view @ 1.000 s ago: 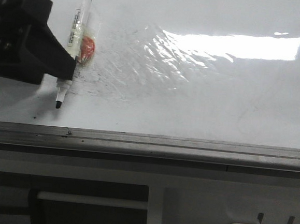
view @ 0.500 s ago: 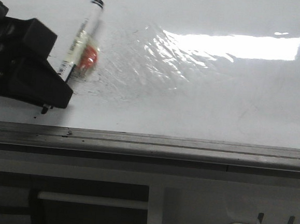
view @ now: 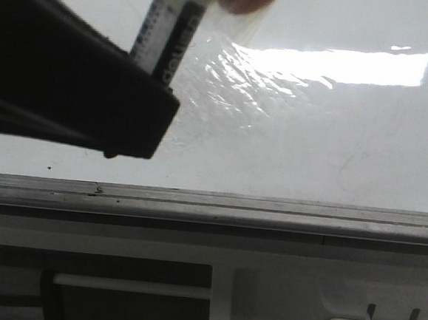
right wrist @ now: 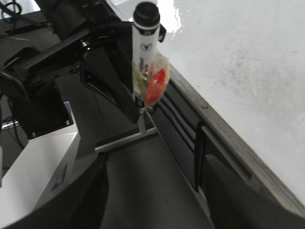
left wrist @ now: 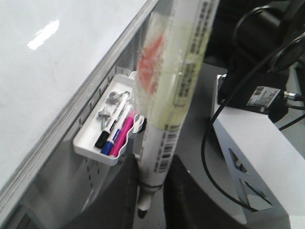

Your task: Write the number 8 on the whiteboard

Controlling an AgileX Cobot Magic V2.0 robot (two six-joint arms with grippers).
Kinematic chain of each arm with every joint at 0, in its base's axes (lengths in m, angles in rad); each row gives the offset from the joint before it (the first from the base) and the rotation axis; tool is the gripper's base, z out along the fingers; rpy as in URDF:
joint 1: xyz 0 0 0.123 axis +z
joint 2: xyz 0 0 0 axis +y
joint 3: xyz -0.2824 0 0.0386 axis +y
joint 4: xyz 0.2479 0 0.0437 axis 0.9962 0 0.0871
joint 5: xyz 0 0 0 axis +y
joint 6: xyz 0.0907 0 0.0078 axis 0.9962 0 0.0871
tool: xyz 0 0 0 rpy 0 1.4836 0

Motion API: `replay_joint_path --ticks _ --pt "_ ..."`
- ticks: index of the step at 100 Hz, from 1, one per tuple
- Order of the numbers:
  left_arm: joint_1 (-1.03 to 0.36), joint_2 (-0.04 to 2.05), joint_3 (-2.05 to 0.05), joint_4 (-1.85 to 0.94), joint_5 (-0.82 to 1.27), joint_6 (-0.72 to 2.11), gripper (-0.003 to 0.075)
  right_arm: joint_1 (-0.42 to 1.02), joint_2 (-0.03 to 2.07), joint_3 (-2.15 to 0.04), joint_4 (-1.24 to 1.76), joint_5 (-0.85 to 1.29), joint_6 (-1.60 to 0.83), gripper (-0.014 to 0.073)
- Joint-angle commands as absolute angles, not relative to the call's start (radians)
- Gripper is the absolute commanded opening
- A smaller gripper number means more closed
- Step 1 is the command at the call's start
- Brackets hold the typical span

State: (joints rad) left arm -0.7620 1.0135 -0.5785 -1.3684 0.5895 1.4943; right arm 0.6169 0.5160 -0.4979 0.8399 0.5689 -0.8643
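The marker is held close to its writing tip by my left gripper, so next my right gripper grasps the marker's body (right wrist: pixel 144 46) toward its black end before writing the 8.
The whiteboard (view: pixel 312 138) is glossy white with a wrinkled shiny patch and a grey metal rail (view: pixel 269 207) along its edge. No black number 8 shows on it, only faint grey specks. My left gripper (view: pixel 132 120) looms large and dark at the left, shut on a white marker (view: pixel 168 38) with an orange tag. In the left wrist view the marker (left wrist: pixel 167 119) sits between the fingers of the left gripper (left wrist: pixel 152 205), its black tip off the board (left wrist: pixel 43 81). My right gripper (right wrist: pixel 157 191) is open and empty, off the board's edge, facing the left gripper (right wrist: pixel 114 81) and the marker (right wrist: pixel 144 52).
A small white tray (left wrist: pixel 90 145) holding several spare markers hangs below the board's rail. A white box with black cables (left wrist: pixel 257 138) stands beside the left arm. Dark cabinet panels (view: pixel 129 294) lie below the rail.
My left gripper has lifted the marker off the board and come toward the camera. It now looks much larger and hides the marker's tip in the front view.
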Motion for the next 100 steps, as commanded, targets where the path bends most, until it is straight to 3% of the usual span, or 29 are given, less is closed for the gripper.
replay_joint_path --ticks 1,69,77,92,100 --pt "-0.772 1.000 -0.603 -1.472 0.631 1.551 -0.0020 0.662 0.603 -0.540 0.953 0.492 -0.978 0.0386" --pt "-0.772 1.000 -0.603 -1.477 0.676 1.557 -0.0020 0.706 0.979 -0.737 1.277 0.533 -1.327 0.0374" --pt "-0.772 1.000 -0.603 -1.479 0.676 1.557 -0.0020 0.706 0.991 -0.737 1.277 0.533 -1.327 0.0284" --pt "-0.772 1.000 -0.603 -1.481 0.651 1.555 -0.0012 0.706 0.989 -0.737 1.275 0.478 -1.353 -0.0062" --pt "-0.772 1.000 -0.603 -1.491 0.607 1.555 0.0073 0.706 0.989 -0.737 1.273 0.406 -1.367 -0.0048"
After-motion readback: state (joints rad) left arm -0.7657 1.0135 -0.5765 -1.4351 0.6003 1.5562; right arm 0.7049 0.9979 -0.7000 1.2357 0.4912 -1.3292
